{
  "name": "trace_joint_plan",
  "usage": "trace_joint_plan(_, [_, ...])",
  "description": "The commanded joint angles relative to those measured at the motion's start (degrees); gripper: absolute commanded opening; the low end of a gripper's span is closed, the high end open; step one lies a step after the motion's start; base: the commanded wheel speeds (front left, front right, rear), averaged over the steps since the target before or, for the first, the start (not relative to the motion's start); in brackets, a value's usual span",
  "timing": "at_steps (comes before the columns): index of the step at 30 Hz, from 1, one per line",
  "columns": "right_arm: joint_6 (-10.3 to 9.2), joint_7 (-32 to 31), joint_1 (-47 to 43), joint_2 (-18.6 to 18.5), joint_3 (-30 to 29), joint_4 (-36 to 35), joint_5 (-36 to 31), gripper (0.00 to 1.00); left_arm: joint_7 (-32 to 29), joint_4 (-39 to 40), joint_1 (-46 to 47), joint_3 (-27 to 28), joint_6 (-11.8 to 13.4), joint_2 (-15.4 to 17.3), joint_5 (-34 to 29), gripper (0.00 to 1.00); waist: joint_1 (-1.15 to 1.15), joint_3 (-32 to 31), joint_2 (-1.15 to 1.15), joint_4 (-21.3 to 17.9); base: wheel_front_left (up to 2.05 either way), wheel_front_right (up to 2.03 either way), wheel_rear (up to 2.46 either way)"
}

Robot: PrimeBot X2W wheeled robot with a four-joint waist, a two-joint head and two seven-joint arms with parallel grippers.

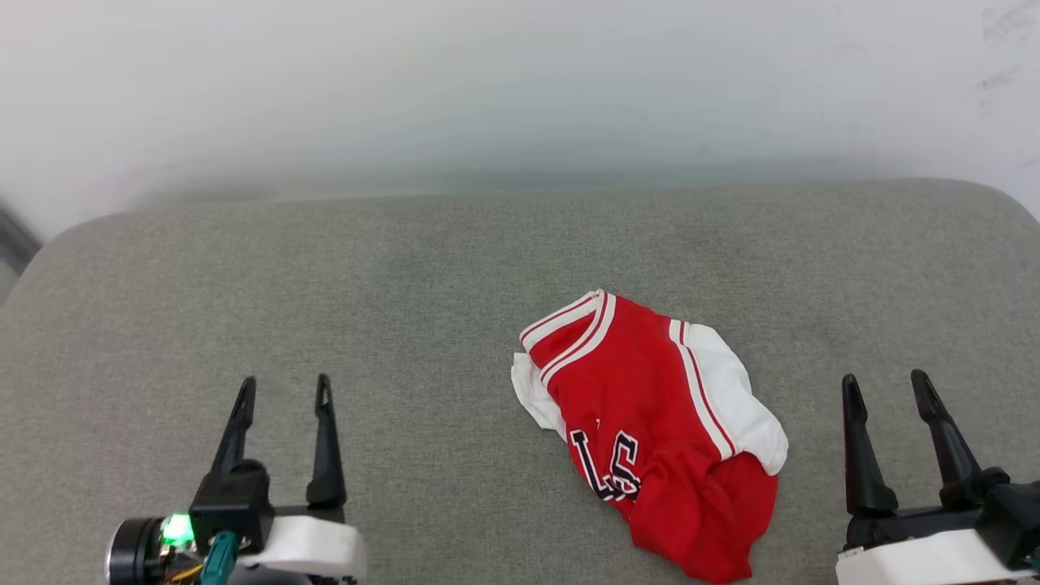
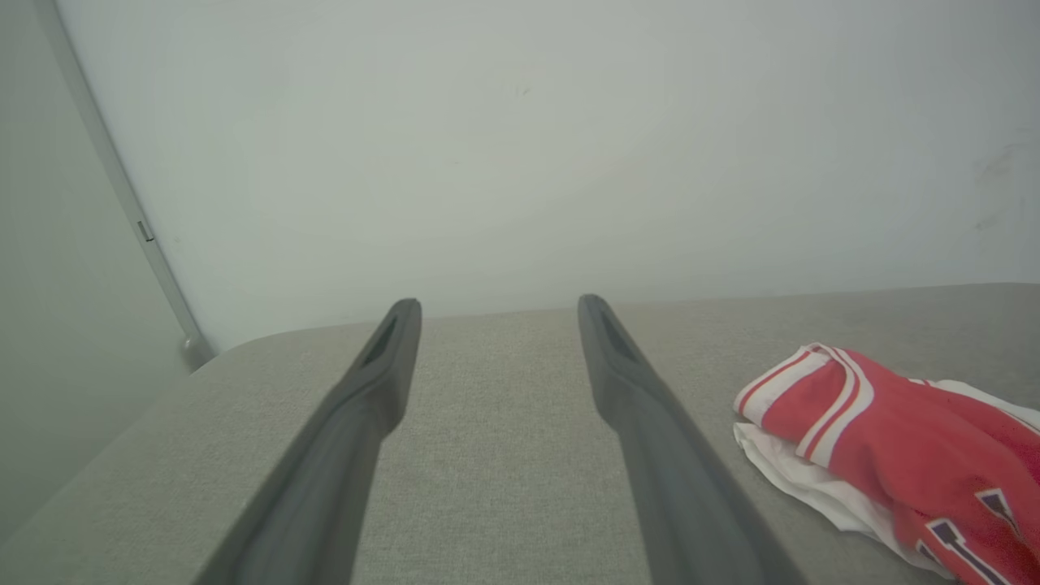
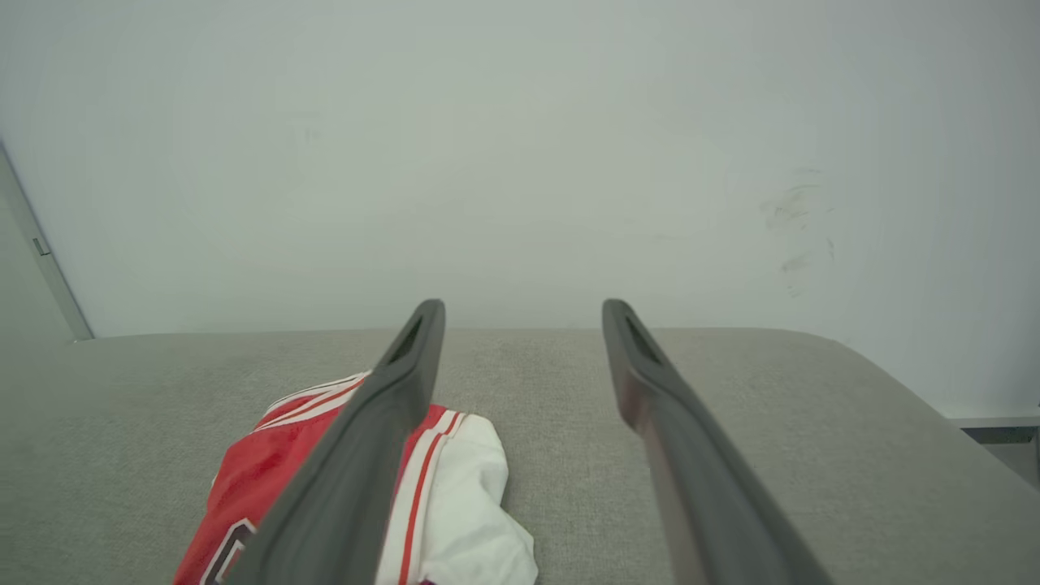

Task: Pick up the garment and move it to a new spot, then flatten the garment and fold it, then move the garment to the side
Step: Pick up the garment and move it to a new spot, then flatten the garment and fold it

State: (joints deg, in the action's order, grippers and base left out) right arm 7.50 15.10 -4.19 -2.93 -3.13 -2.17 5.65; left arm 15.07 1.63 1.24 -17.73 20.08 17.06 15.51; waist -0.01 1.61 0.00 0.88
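Observation:
The garment (image 1: 648, 405) will unfold and show its hidden letters when the robot pulls the white sleeve, because the black letters (image 1: 606, 468) disappear into a fold.
The garment (image 1: 650, 422), a red jersey with white sleeves, striped trim and black letters, lies crumpled on the grey cushion right of centre. It also shows at the right of the left wrist view as the garment (image 2: 886, 439) and at the lower left of the right wrist view as the garment (image 3: 455, 504). My left gripper (image 1: 284, 390) stands open at the lower left, well apart from the cloth, with nothing between its fingers (image 2: 382, 382). My right gripper (image 1: 886, 386) stands open at the lower right, just beside the garment's white sleeve, holding nothing.
The grey fabric cushion (image 1: 325, 268) spans the view, with rounded far corners. A pale wall (image 1: 520, 89) rises right behind its far edge. A metal strip (image 2: 122, 195) runs down the wall at the left.

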Motion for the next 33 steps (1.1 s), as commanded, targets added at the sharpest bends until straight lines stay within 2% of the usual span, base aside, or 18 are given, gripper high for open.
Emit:
trace_joint_plan(1, [-0.02, 0.10, -1.02, 0.09, -0.05, 0.22, 0.97, 1.00, 0.14, 0.15, -1.69, 1.27, -0.70, -0.60, -1.07, 1.00, 0.01, -0.36, 0.00, 0.09, 0.00, 0.00, 0.00])
trace_joint_plan(7, [-0.02, 0.10, -2.17, 0.09, -0.06, 0.53, 1.88, 1.00, 0.15, 0.91, -6.37, 6.00, -4.99, -4.44, -3.82, 1.00, 0.01, -1.28, 0.00, 0.33, 0.00, 0.00, 0.00])
trace_joint_plan(16, [-0.02, 0.10, -3.82, 0.09, 0.39, 1.01, 3.10, 1.00, 0.15, -0.52, -9.72, 9.36, -11.22, -8.56, -7.17, 1.00, 0.01, -2.21, 0.00, 0.66, 0.00, 0.00, 0.00])
trace_joint_plan(26, [-0.02, 0.10, -4.39, 0.09, 0.71, 1.08, 4.05, 1.00, 0.15, -1.82, -10.33, 12.49, -15.06, -11.10, -9.37, 1.00, 0.01, -2.27, 0.00, 0.64, 0.00, 0.00, 0.00])
trace_joint_plan(33, [-0.02, 0.10, 0.90, 0.09, -0.21, -1.57, 2.12, 1.00, 0.15, -2.22, -9.71, 14.19, -16.47, -12.01, -10.47, 1.00, 0.01, -1.92, 0.00, 0.59, 0.00, 0.00, 0.00])
